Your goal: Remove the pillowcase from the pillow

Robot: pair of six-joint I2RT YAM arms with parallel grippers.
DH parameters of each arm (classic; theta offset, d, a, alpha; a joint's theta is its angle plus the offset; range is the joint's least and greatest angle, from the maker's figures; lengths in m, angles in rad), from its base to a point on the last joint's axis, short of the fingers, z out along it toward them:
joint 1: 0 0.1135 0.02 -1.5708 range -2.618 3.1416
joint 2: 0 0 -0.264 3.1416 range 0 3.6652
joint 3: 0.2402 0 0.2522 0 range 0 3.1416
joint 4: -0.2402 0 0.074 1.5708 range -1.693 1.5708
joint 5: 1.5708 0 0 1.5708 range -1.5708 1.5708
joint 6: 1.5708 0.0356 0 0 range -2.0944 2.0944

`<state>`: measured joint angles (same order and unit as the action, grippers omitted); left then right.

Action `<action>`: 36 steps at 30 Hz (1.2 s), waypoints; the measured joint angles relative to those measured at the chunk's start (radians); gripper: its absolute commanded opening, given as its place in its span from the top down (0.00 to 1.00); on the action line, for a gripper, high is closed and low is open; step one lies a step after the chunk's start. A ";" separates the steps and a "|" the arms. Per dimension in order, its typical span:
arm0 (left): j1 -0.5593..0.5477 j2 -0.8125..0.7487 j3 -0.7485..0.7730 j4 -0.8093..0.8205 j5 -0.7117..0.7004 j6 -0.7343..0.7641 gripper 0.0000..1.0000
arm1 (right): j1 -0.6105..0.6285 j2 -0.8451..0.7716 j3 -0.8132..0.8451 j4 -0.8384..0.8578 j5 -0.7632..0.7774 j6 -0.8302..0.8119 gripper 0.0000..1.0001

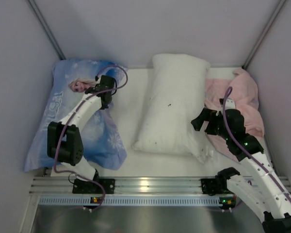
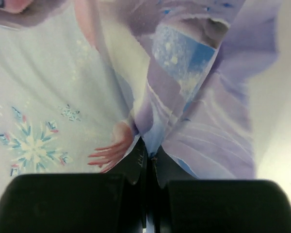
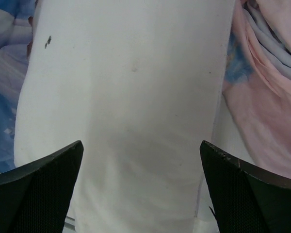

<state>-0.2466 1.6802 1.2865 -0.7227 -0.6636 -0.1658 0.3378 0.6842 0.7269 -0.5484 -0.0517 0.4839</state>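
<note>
The white pillow (image 1: 172, 109) takes up the middle next to the pillowcase. I should move my right gripper from the pillow's near side, pinch its far side edge (image 1: 204, 80) and drag the pillow over the pink fabric.
The light blue pillowcase (image 1: 63, 121) with the blonde princess lies along the left side, its far end against the back wall. My left gripper (image 1: 105, 101) is on its right part, shut on a pinched-up fold of the printed fabric (image 2: 184, 111); in the left wrist view the jaws (image 2: 150, 158) meet with the cloth peaking between them. I cannot tell what fills the case. The white pillow (image 1: 172, 102) with tiny dark specks lies bare in the middle. My right gripper (image 1: 200, 121) hovers open at its near right side, fingers spread wide over the white cloth (image 3: 126, 97), holding nothing.
A crumpled pale pink fabric (image 1: 242, 97) with some blue showing (image 3: 266, 111) lies at the right, under the right arm. Grey walls close the back and both sides. A metal rail (image 1: 150, 187) with both arm bases runs along the near edge.
</note>
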 measured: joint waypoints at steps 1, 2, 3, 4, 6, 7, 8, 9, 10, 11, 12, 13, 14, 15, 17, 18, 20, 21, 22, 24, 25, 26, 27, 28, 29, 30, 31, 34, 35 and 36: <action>0.000 -0.034 0.012 -0.011 0.035 -0.010 1.00 | 0.000 0.012 0.000 -0.001 0.021 0.016 0.01; 0.000 -0.069 0.027 -0.021 0.069 -0.020 1.00 | 0.000 0.022 0.000 -0.001 0.040 0.027 0.01; 0.000 -0.104 0.047 -0.035 0.100 -0.030 1.00 | 0.000 0.036 -0.001 -0.001 0.060 0.041 0.01; -0.001 -0.140 0.073 -0.050 0.126 -0.043 1.00 | 0.000 0.048 -0.005 -0.001 0.080 0.054 0.01; -0.003 -0.219 0.118 -0.070 0.163 -0.069 1.00 | 0.000 0.066 -0.018 -0.003 0.118 0.074 0.01; -0.005 -0.256 0.134 -0.078 0.176 -0.079 1.00 | 0.000 0.077 -0.024 -0.004 0.134 0.080 0.01; -0.008 -0.293 0.145 -0.087 0.186 -0.090 1.00 | 0.000 0.090 -0.029 -0.005 0.149 0.087 0.01; -0.010 -0.330 0.155 -0.098 0.196 -0.099 1.00 | 0.000 0.102 -0.034 -0.005 0.161 0.091 0.01; -0.012 -0.362 0.161 -0.108 0.205 -0.106 1.00 | 0.000 0.111 -0.040 -0.006 0.169 0.095 0.00; -0.014 -0.396 0.167 -0.120 0.217 -0.115 1.00 | 0.000 0.116 -0.048 -0.006 0.170 0.097 0.01; -0.015 -0.426 0.170 -0.130 0.232 -0.122 1.00 | 0.000 0.117 -0.054 -0.006 0.170 0.099 0.01; -0.016 -0.448 0.172 -0.140 0.246 -0.126 1.00 | 0.000 0.117 -0.057 -0.005 0.158 0.095 0.01; -0.016 -0.468 0.172 -0.148 0.265 -0.130 1.00 | -0.001 0.117 -0.062 0.002 0.138 0.090 0.01; -0.017 -0.489 0.172 -0.156 0.290 -0.136 1.00 | -0.001 0.116 -0.068 0.012 0.113 0.086 0.01; -0.018 -0.513 0.172 -0.174 0.328 -0.146 1.00 | -0.001 0.116 -0.087 0.040 0.050 0.080 0.00; -0.019 -0.523 0.172 -0.180 0.351 -0.151 1.00 | -0.001 0.117 -0.104 0.067 0.008 0.080 0.01; -0.019 -0.539 0.164 -0.183 0.384 -0.159 1.00 | -0.002 0.137 -0.140 0.129 -0.093 0.086 0.00; -0.019 -0.547 0.156 -0.183 0.395 -0.161 1.00 | -0.002 0.152 -0.161 0.172 -0.150 0.093 0.01; -0.019 -0.555 0.147 -0.184 0.404 -0.162 1.00 | 0.001 0.178 -0.185 0.225 -0.213 0.109 0.01; -0.019 -0.570 0.130 -0.191 0.416 -0.162 1.00 | 0.023 0.241 -0.229 0.344 -0.322 0.154 0.01; -0.019 -0.576 0.124 -0.195 0.418 -0.161 1.00 | 0.049 0.281 -0.249 0.406 -0.362 0.178 0.00; -0.019 -0.581 0.119 -0.199 0.420 -0.160 1.00 | 0.084 0.316 -0.264 0.463 -0.388 0.200 0.01; -0.019 -0.586 0.115 -0.200 0.420 -0.157 1.00 | 0.128 0.353 -0.268 0.513 -0.417 0.219 0.01; -0.018 -0.591 0.113 -0.204 0.420 -0.154 1.00 | 0.171 0.384 -0.267 0.555 -0.437 0.230 0.01; -0.018 -0.595 0.113 -0.207 0.419 -0.150 1.00 | 0.208 0.409 -0.260 0.581 -0.448 0.233 0.01; -0.017 -0.599 0.113 -0.208 0.419 -0.147 1.00 | 0.253 0.445 -0.233 0.581 -0.452 0.231 0.01; -0.017 -0.603 0.113 -0.210 0.420 -0.145 1.00 | 0.284 0.470 -0.201 0.569 -0.442 0.224 0.01; -0.016 -0.611 0.113 -0.215 0.421 -0.140 1.00 | 0.333 0.467 -0.095 0.463 -0.320 0.192 0.01; -0.016 -0.612 0.113 -0.214 0.420 -0.138 1.00 | 0.336 0.454 -0.073 0.436 -0.278 0.179 0.01; -0.016 -0.612 0.113 -0.214 0.420 -0.136 1.00 | 0.336 0.427 -0.042 0.397 -0.220 0.162 0.00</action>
<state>-0.2630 1.0687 1.3994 -0.9371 -0.2432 -0.3016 0.6735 1.1114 0.6849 -0.1513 -0.2714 0.6456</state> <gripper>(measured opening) 0.024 0.993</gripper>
